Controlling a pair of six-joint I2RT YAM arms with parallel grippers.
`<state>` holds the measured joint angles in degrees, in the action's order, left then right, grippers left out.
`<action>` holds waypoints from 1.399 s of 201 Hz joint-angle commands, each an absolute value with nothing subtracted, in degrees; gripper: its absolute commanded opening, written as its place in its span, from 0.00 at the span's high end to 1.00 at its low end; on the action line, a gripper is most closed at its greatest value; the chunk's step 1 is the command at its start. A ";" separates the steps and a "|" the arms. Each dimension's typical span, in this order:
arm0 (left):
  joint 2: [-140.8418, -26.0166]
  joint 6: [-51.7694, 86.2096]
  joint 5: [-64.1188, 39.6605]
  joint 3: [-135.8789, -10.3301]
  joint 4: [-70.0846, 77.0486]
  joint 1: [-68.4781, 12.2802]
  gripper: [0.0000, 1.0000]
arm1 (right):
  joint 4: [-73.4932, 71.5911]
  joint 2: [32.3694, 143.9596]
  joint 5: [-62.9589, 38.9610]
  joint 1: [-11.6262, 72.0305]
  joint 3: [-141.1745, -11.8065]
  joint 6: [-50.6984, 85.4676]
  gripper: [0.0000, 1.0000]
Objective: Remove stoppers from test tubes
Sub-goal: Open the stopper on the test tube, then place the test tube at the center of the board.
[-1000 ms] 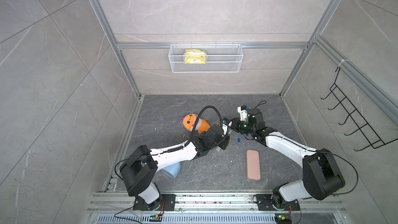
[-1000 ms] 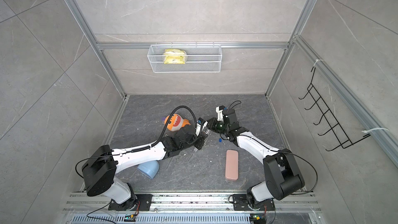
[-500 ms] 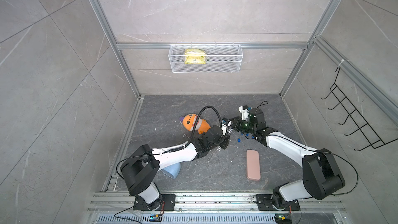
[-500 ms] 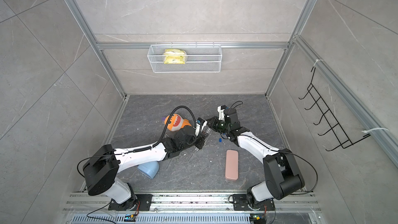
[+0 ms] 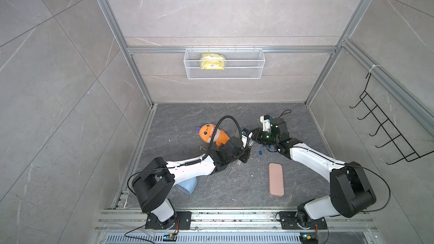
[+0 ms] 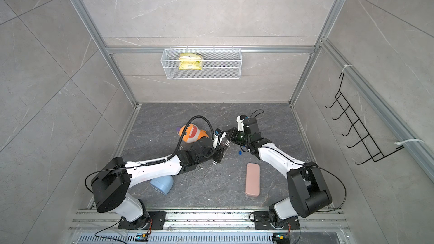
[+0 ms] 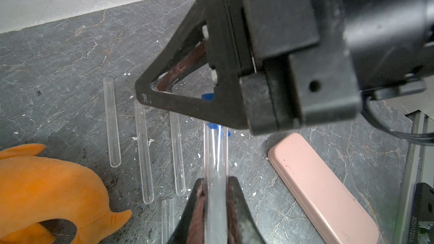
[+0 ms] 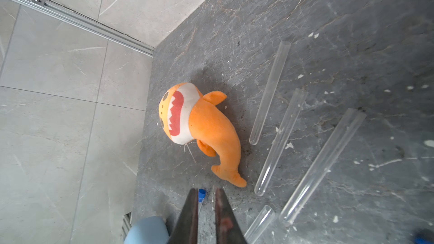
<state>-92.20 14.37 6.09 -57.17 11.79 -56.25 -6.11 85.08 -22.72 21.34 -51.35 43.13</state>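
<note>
My left gripper has the test tube in line with my right gripper's stopper, so it should keep pulling back and let go in the open space beside the loose tubes.
In the left wrist view my left gripper is shut on a clear test tube that runs up to my right gripper. The tube's blue stopper sits in the right jaws near their base, mostly covered by a finger. In both top views the left gripper and the right gripper meet at mid-floor. In the right wrist view my right gripper shows a narrow gap. Beyond it another stoppered tube lies on the floor. Several bare tubes lie side by side.
An orange plush shark lies just left of the grippers. A pink case lies to the front right, and a pale blue cup rests under the left arm. Loose blue stoppers and white crumbs dot the floor under the right arm.
Both grippers have stayed together at mid-floor with their grips unchanged. The arms have only drifted slightly.
</note>
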 commanded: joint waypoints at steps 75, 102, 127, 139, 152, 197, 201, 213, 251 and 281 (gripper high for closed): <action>-93.63 15.60 6.43 -57.04 8.59 -56.13 1.00 | -5.18 84.26 -14.35 19.97 -53.43 38.44 1.00; -95.53 15.66 6.17 -57.47 8.09 -56.11 1.00 | -2.06 81.55 -12.67 18.14 -53.99 36.18 1.00; -98.48 16.50 4.66 -58.46 8.26 -56.15 1.00 | 0.27 80.10 -12.64 14.91 -54.14 34.64 1.00; -100.51 17.08 3.60 -59.11 8.73 -56.24 1.00 | 0.95 79.49 -12.66 13.25 -53.80 34.16 1.00; -102.82 17.58 3.04 -60.03 8.83 -56.63 1.00 | 1.85 78.87 -12.24 11.86 -53.61 33.41 1.00; -108.97 18.52 2.67 -62.37 8.71 -57.59 1.00 | 4.55 78.53 -10.72 9.32 -53.44 31.56 1.00; -109.27 18.47 2.77 -62.55 8.47 -57.61 1.00 | 4.65 78.57 -10.56 9.22 -53.39 31.51 1.00; -109.97 18.39 3.20 -62.84 7.97 -57.74 1.00 | 5.12 78.97 -9.60 9.01 -53.35 31.40 1.00; -111.62 17.95 5.39 -64.46 4.59 -58.58 0.90 | 5.30 82.70 -6.61 8.42 -53.31 31.62 1.00; -112.16 18.15 5.67 -64.68 3.72 -58.84 0.81 | 3.98 86.33 -4.15 8.43 -53.33 32.90 1.00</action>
<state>-110.87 17.85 4.47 -63.18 5.48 -58.39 3.88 83.44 -7.49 8.54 -52.60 32.75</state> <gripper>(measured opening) 0.167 0.144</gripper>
